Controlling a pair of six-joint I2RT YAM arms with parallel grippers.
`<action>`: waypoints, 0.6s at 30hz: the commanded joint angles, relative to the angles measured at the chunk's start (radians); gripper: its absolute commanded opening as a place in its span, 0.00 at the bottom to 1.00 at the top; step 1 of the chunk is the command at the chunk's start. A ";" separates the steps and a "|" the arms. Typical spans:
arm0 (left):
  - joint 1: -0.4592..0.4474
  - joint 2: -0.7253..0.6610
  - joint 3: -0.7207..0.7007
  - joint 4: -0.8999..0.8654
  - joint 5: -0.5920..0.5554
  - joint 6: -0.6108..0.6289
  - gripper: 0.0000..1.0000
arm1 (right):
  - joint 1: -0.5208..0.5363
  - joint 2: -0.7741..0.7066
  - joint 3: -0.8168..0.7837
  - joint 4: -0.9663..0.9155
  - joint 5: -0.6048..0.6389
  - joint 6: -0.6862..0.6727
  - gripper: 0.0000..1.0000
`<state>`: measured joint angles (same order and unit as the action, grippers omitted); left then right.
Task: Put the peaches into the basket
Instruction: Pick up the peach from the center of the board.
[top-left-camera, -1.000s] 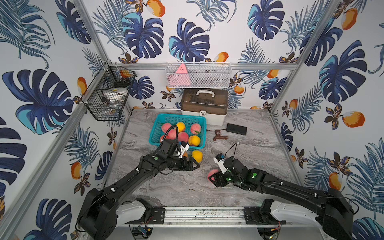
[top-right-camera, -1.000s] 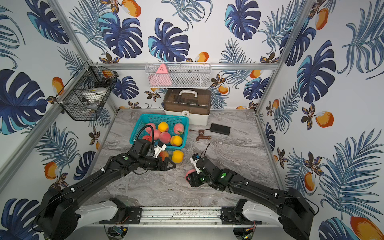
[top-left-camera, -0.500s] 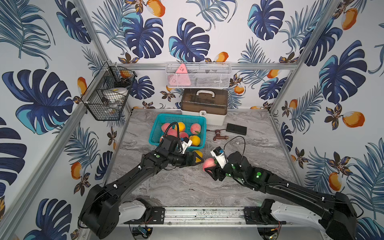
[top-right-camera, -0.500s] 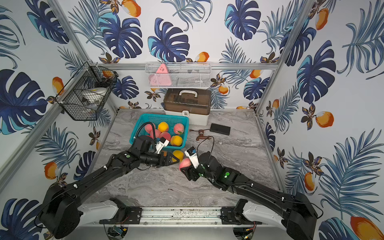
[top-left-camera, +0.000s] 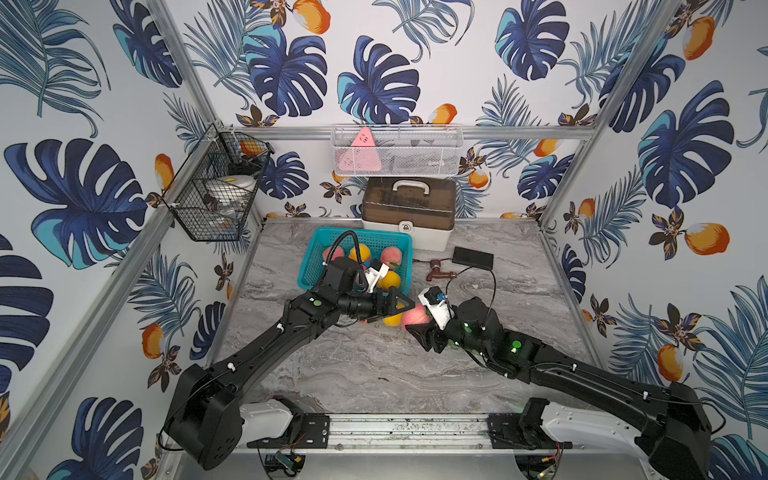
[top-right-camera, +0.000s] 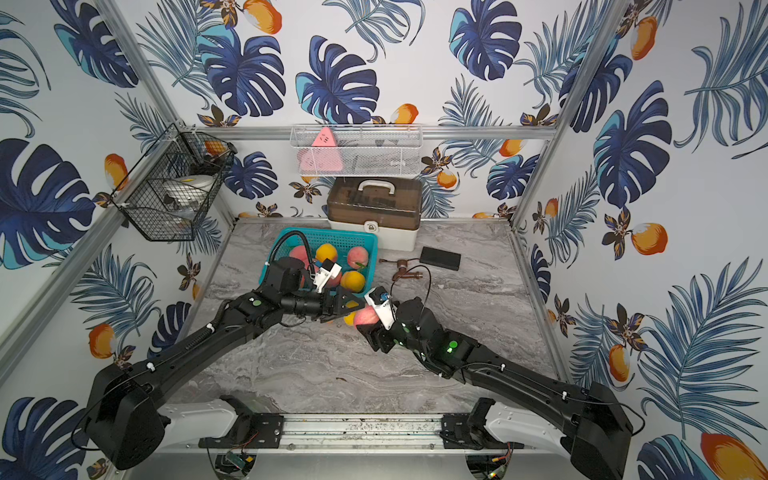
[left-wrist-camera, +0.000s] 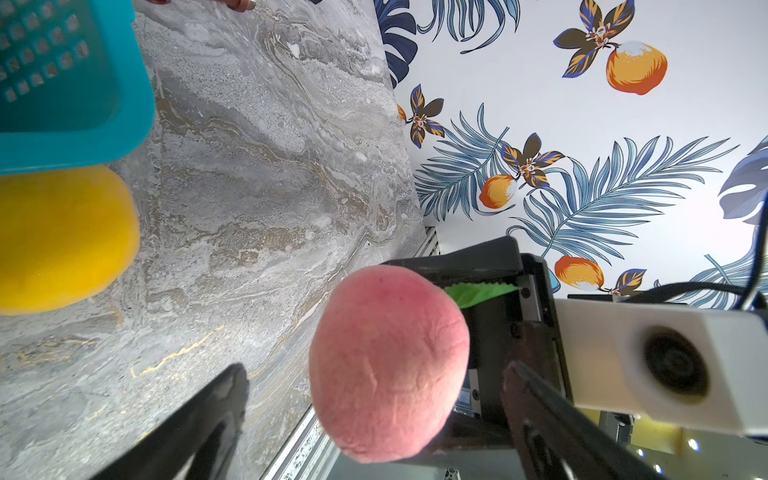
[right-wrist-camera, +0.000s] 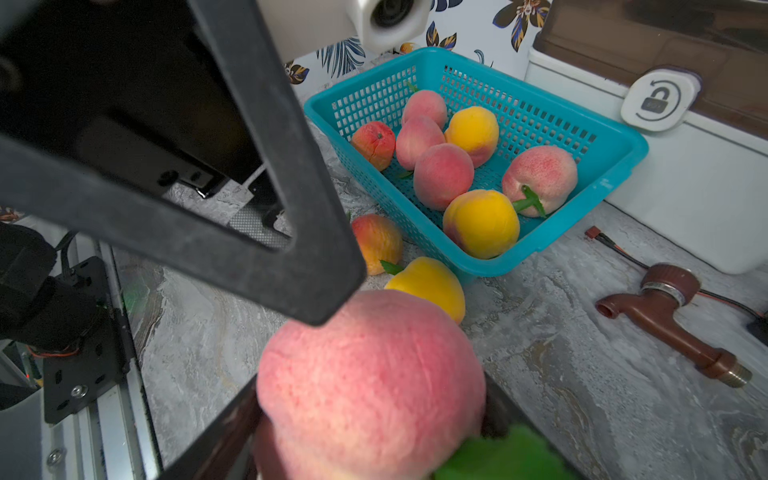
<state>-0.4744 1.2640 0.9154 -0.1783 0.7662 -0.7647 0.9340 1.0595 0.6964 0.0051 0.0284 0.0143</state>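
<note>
Next, my left gripper closes on the pink peach in my right gripper (top-left-camera: 414, 316) and then carries it to the teal basket (top-left-camera: 357, 257) first, because the basket is on my left gripper's side.
My right gripper (right-wrist-camera: 365, 411) is shut on a pink peach (right-wrist-camera: 370, 386) with a green leaf, held above the table in front of the basket. In both top views the pink peach (top-left-camera: 417, 316) (top-right-camera: 365, 318) sits between the two arms. My left gripper (left-wrist-camera: 374, 372) is open, its fingers (left-wrist-camera: 224, 399) flanking the pink peach (left-wrist-camera: 388, 365) without closing on it. The teal basket (top-left-camera: 374, 239) (right-wrist-camera: 623, 145) holds several peaches (right-wrist-camera: 442, 176). A yellow peach (right-wrist-camera: 428, 282) (top-left-camera: 392, 320) and an orange-red peach (right-wrist-camera: 378, 243) lie on the table by the basket's near wall.
A brown faucet (top-left-camera: 440, 268) and a black device (top-left-camera: 473, 257) lie right of the basket. A brown-lidded storage box (top-left-camera: 409, 212) stands behind it. A black wire basket (top-left-camera: 216, 187) hangs on the left wall, a white mesh basket (top-left-camera: 395, 149) on the back wall.
My right gripper has lifted the pink peach off the table and carried it left and up. My left gripper has swung right to meet it, fingers now either side of it.
</note>
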 joint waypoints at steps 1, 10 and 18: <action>-0.008 -0.003 -0.008 0.041 0.024 -0.042 0.99 | 0.000 -0.002 0.014 0.048 -0.001 -0.014 0.66; -0.049 0.019 0.014 0.047 0.019 -0.053 0.99 | 0.000 -0.008 0.023 0.057 -0.009 -0.014 0.67; -0.088 0.051 0.025 0.077 0.016 -0.068 0.92 | 0.000 0.005 0.026 0.071 -0.014 -0.015 0.67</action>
<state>-0.5583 1.3109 0.9329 -0.1505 0.7769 -0.8162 0.9340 1.0611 0.7136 0.0383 0.0204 0.0093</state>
